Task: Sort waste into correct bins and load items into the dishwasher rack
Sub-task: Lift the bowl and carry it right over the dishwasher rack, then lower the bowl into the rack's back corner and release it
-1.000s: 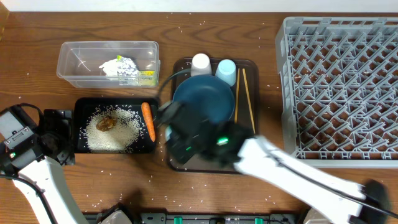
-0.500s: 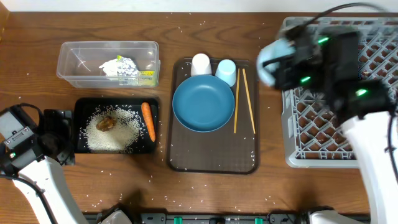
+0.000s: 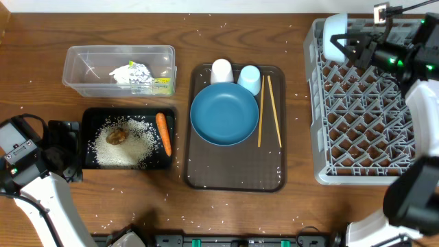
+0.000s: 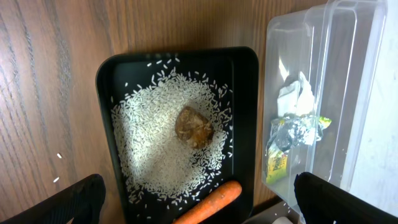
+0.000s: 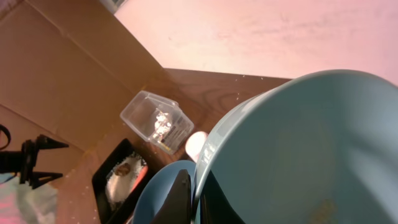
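My right gripper should pull the light-blue bowl inward over the rack's wire grid (image 3: 365, 67) before lowering it, because the bowl hangs across the far corner edge (image 3: 319, 26) of the grey dishwasher rack.
My right gripper (image 3: 351, 46) is shut on the rim of the light-blue bowl (image 3: 336, 30), held tilted over the far left corner of the grey dishwasher rack (image 3: 370, 116). In the right wrist view the bowl (image 5: 298, 149) fills the right half of the frame, its rim pinched between the fingers (image 5: 181, 196). The dark-blue plate (image 3: 224, 113), white cup (image 3: 221, 69), light-blue cup (image 3: 249, 77) and chopsticks (image 3: 264, 110) lie on the brown tray (image 3: 233, 171). My left gripper (image 4: 208, 202) hangs open above the black tray (image 4: 106, 124), which holds rice (image 4: 155, 155), a brown lump (image 4: 194, 127) and a carrot (image 4: 211, 202).
The clear tub (image 3: 82, 72) behind the black tray holds a crumpled napkin and foil (image 3: 132, 73) and a green-yellow wrapper (image 3: 162, 86). Loose rice grains are scattered over the wooden table (image 3: 137, 199). The left arm's base (image 3: 20, 158) stands at the front left.
My right arm swung from over the brown tray to the rack's far left corner, carrying the light-blue bowl. The left arm stayed still.
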`<state>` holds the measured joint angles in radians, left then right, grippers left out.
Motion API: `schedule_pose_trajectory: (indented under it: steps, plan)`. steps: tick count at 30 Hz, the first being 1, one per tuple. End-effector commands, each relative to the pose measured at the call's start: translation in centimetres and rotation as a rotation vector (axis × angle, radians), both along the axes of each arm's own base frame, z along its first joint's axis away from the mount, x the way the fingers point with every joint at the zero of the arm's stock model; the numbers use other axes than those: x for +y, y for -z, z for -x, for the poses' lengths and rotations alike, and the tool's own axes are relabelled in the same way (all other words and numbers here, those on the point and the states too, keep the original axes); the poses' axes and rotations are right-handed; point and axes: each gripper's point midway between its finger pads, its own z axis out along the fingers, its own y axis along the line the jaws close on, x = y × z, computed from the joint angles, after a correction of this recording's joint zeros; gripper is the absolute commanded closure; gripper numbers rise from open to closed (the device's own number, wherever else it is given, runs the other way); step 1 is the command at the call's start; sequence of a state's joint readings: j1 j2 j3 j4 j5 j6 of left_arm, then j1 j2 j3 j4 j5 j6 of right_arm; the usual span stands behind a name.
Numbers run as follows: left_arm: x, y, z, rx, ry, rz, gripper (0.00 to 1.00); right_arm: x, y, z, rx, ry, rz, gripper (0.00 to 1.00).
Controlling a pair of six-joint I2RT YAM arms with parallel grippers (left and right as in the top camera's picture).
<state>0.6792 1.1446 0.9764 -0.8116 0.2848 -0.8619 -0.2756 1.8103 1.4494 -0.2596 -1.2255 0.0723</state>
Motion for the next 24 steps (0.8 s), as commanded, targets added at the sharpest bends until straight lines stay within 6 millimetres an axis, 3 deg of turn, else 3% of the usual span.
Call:
schedule_pose_trajectory:
  steps: [1, 7, 15, 19, 24]
  plan:
    - [0.2, 0.0, 0.2, 0.007, 0.006, -0.015, 0.02, -1.0, 1.3, -0.6, 0.039, -0.038, -0.086, 0.99]
    - [0.2, 0.0, 0.2, 0.007, 0.006, -0.015, 0.02, -4.1, 3.8, -2.5, 0.061, 0.000, -0.137, 0.99]
    - [0.2, 0.0, 0.2, 0.007, 0.006, -0.015, 0.02, -6.5, 6.8, -2.9, 0.108, 0.038, -0.166, 0.99]
    - [0.2, 0.0, 0.2, 0.007, 0.006, -0.015, 0.02, -9.0, 6.4, -3.0, 0.082, 0.085, -0.166, 0.99]
    - [0.2, 0.0, 0.2, 0.007, 0.006, -0.015, 0.02, -13.0, 3.9, -2.5, 0.043, 0.125, -0.216, 0.99]
